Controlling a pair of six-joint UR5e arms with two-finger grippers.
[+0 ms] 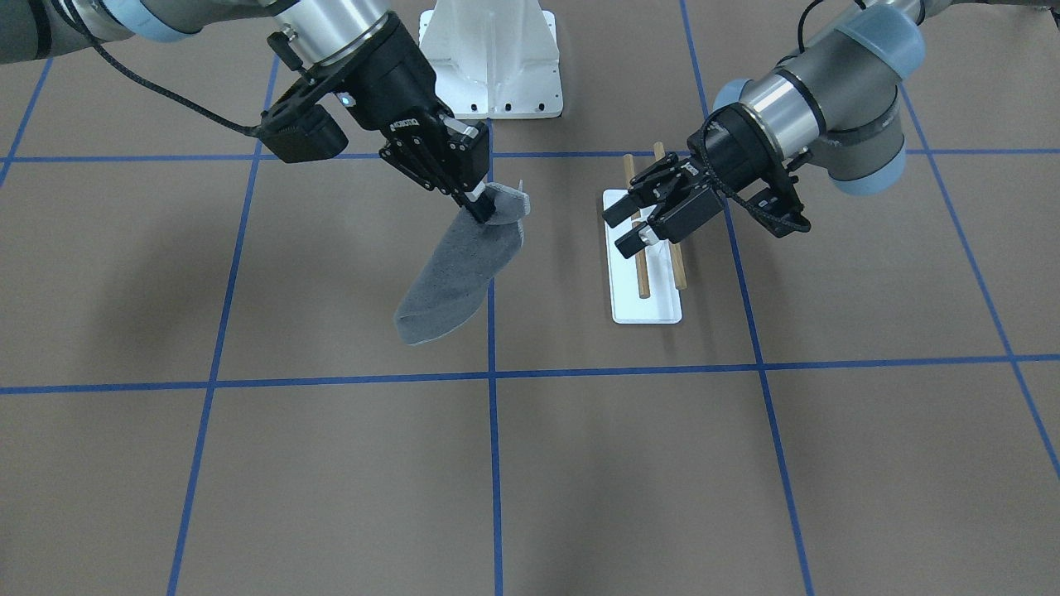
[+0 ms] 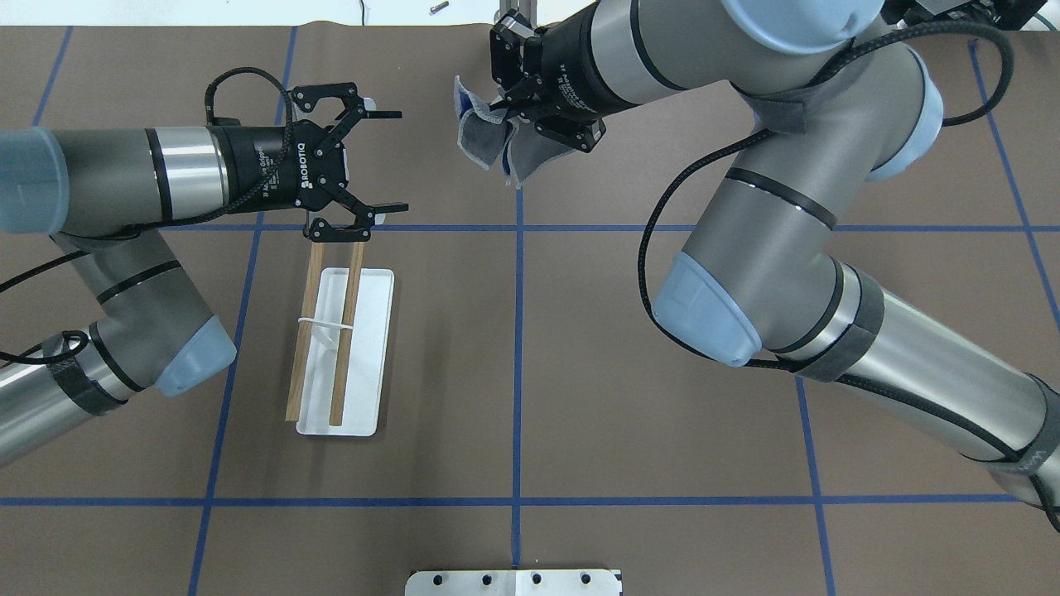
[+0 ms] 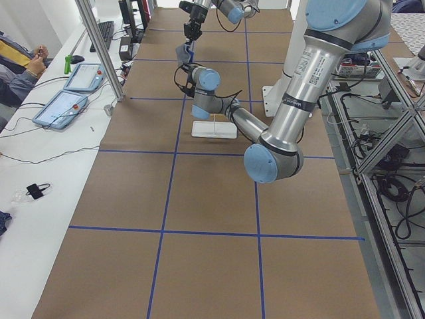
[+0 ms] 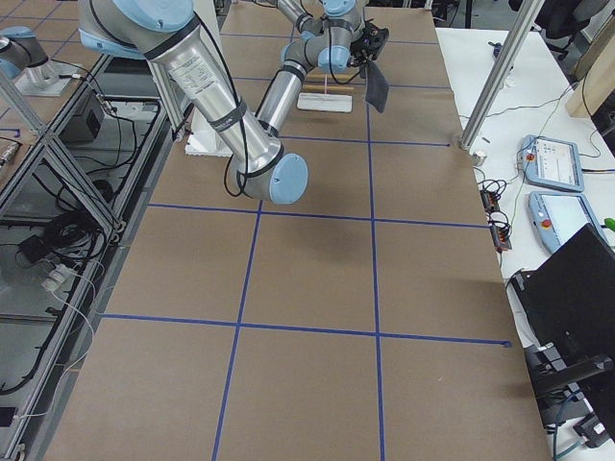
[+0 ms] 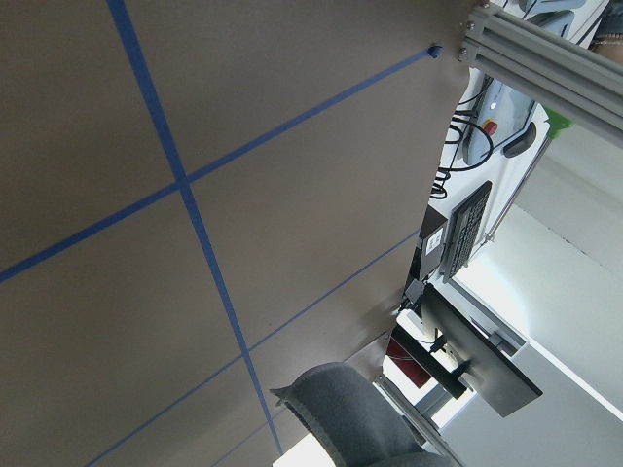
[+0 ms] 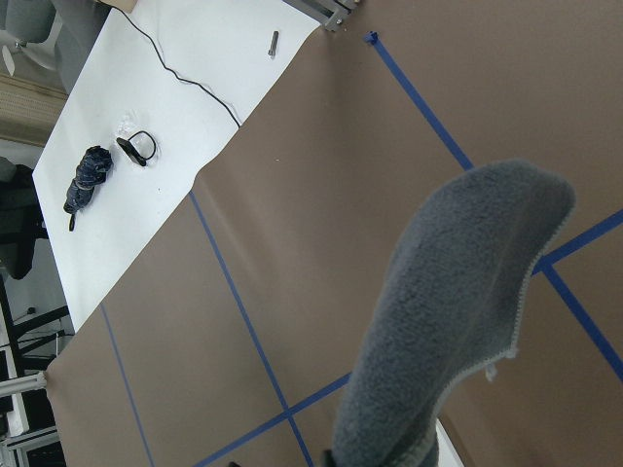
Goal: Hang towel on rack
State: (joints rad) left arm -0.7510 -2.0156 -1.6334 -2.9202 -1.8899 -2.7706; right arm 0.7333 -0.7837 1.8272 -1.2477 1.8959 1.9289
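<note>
My gripper will carry the dark grey towel point(image 1: 455, 276) across, and the towel will drape over the dowels with sagging ends, because it flops over at its gripped corner point(image 1: 506, 205).
The dark grey towel point(image 1: 455, 273) hangs from my right gripper point(image 1: 480, 207), which is shut on its upper corner and holds it clear above the table. The towel also shows in the overhead view point(image 2: 484, 145) and the right wrist view point(image 6: 448, 331). The rack point(image 1: 646, 306) stands apart from the towel, toward my left side, with a white base point(image 2: 368, 364) and two wooden dowels point(image 2: 344, 331). My left gripper point(image 2: 401, 161) is open and empty, lying sideways over the dowels' end farthest from my base point(image 1: 621, 230).
The large white bolted pedestal point(image 1: 497, 58) stands at the table's robot-side edge, between the arms. Blue tape lines point(image 1: 493, 377) grid the brown table. Operators' tablets and cables point(image 3: 66, 100) lie on a white bench along the table's edge opposite the pedestal.
</note>
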